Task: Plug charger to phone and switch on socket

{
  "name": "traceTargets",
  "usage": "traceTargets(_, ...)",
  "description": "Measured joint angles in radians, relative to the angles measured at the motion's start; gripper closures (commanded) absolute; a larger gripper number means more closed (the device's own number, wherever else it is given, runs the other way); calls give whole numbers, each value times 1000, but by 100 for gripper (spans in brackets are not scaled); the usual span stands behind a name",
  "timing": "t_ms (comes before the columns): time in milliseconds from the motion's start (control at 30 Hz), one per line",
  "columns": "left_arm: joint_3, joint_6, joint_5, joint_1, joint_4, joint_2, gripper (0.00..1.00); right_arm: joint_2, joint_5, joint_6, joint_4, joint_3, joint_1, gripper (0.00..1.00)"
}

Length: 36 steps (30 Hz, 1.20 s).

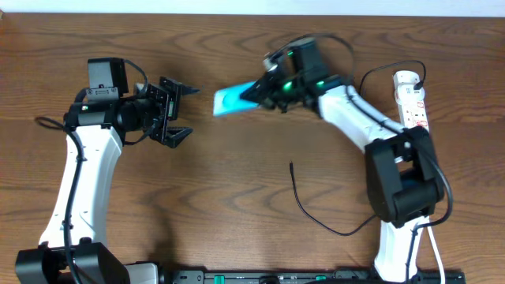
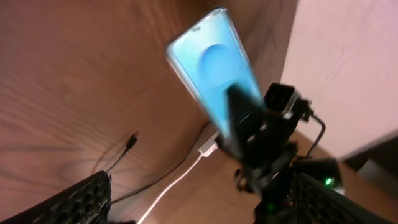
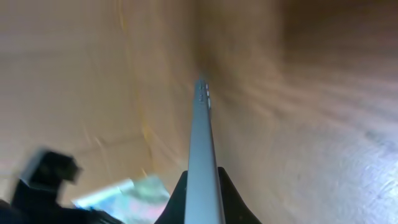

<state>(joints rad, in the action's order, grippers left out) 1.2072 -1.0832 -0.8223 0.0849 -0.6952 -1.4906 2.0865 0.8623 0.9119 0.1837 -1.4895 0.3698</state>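
The black charger cable's tip [image 1: 291,165] lies loose while my right gripper holds the phone, so my left gripper should take hold of the phone's loose end [image 1: 223,102] before plugging in.
My right gripper [image 1: 260,91] is shut on the phone [image 1: 231,99] and holds it above the table at the back middle, blue screen up and tilted. In the right wrist view the phone [image 3: 200,149] shows edge-on between the fingers [image 3: 202,199]. In the left wrist view the phone [image 2: 211,68] faces the camera. My left gripper [image 1: 180,110] is open and empty, just left of the phone. The black charger cable [image 1: 316,217] lies on the table, its plug tip [image 1: 291,165] free. The white socket strip [image 1: 413,101] lies at the back right.
A white cord [image 1: 434,252] runs down by the right arm's base. A black rail [image 1: 316,277] lies along the front edge. The wall [image 1: 237,6] borders the table's far side.
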Motion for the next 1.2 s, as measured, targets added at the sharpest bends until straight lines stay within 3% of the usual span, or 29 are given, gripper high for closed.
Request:
traceTargets(233, 0, 87, -22, 0, 97, 0, 8, 0, -3, 356, -259, 0, -13, 99)
traceTargets(467, 0, 93, 12, 0, 195, 0, 8, 0, 2, 653, -436, 0, 40, 99)
traceTargets(900, 0, 85, 108, 0, 348, 0, 8, 0, 13, 944, -634, 0, 151, 99)
traceTargets(933, 0, 84, 116, 0, 351, 0, 10, 0, 16, 956, -640, 0, 158, 99)
traceTargets(1033, 0, 74, 138, 0, 355, 0, 31, 0, 17, 973, -644, 0, 171, 99)
traceTargets(1200, 0, 8, 177, 0, 356, 0, 45, 0, 19, 989, -654, 0, 184, 99)
